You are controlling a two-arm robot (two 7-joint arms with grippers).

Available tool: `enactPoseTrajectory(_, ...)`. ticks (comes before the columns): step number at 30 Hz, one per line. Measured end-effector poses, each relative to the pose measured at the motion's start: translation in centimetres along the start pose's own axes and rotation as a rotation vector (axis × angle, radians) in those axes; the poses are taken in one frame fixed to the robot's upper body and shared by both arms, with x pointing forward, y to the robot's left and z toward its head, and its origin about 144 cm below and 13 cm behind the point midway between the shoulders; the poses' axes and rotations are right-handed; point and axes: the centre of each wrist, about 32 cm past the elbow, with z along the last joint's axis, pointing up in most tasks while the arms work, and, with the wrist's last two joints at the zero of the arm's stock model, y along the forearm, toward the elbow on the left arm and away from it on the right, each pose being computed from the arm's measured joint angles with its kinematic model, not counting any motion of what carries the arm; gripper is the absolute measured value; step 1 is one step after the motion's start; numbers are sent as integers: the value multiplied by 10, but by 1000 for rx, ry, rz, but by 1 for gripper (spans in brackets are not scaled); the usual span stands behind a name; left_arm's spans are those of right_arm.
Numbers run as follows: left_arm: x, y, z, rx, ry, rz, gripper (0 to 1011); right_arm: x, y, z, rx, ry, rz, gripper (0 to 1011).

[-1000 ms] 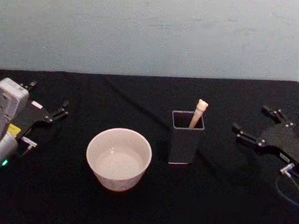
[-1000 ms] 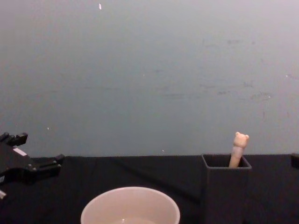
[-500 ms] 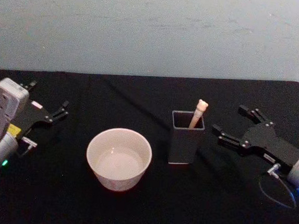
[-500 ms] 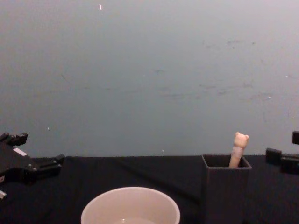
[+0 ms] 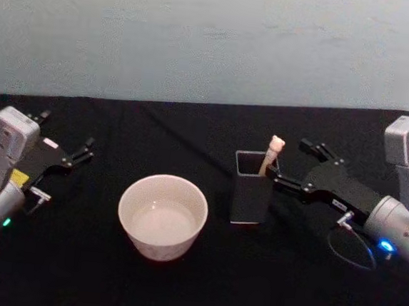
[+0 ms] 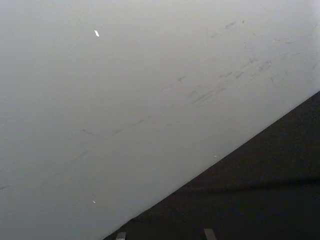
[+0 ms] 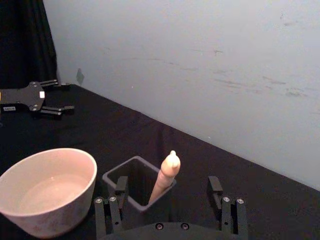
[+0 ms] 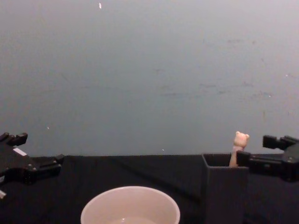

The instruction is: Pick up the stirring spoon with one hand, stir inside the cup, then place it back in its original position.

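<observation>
I expect the stirring spoon (image 8: 240,141) to slide out freely when I lift it and the dark grey holder to stay standing, because there is a wide gap (image 8: 217,161) beside the leaning beige handle.
The stirring spoon (image 5: 271,156) stands in the dark grey square holder (image 5: 251,194), with its beige handle and bear head sticking out above the rim. My right gripper (image 5: 288,161) is open and level with the handle top, just right of the holder. In the right wrist view the spoon (image 7: 165,176) rises from the holder (image 7: 116,175) in line with the gap of the right gripper (image 7: 167,186), and no finger touches it. The cream-white bowl (image 5: 162,216) sits left of the holder. My left gripper (image 5: 67,130) rests open at the far left.
A black cloth (image 5: 193,288) covers the table, and a pale blue-grey wall (image 8: 149,70) stands behind it. The chest view shows the bowl (image 8: 130,207), the holder (image 8: 224,191), the spoon (image 8: 240,145) and the right gripper (image 8: 256,150) side by side, with the left gripper (image 8: 39,149) far left.
My right gripper has moved left from the table's right edge up to the holder, and now faces the spoon's handle. The left arm, bowl and spoon have not moved.
</observation>
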Motion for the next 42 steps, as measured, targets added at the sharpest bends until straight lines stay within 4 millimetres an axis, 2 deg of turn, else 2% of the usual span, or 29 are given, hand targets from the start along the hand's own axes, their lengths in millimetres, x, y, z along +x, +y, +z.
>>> enactPoseTrajectory(11, 0, 0, 0, 0, 0, 0, 1001, 2, 18, 1, -3, 26, -11, 1000)
enactPoseTrajectory(19, 0, 0, 0, 0, 0, 0, 1001, 2, 23, 3, -8, 42, -10, 1000)
enactPoseTrajectory(42, 0, 0, 0, 0, 0, 0, 1001, 3, 24, 3, -8, 45, -9, 1000)
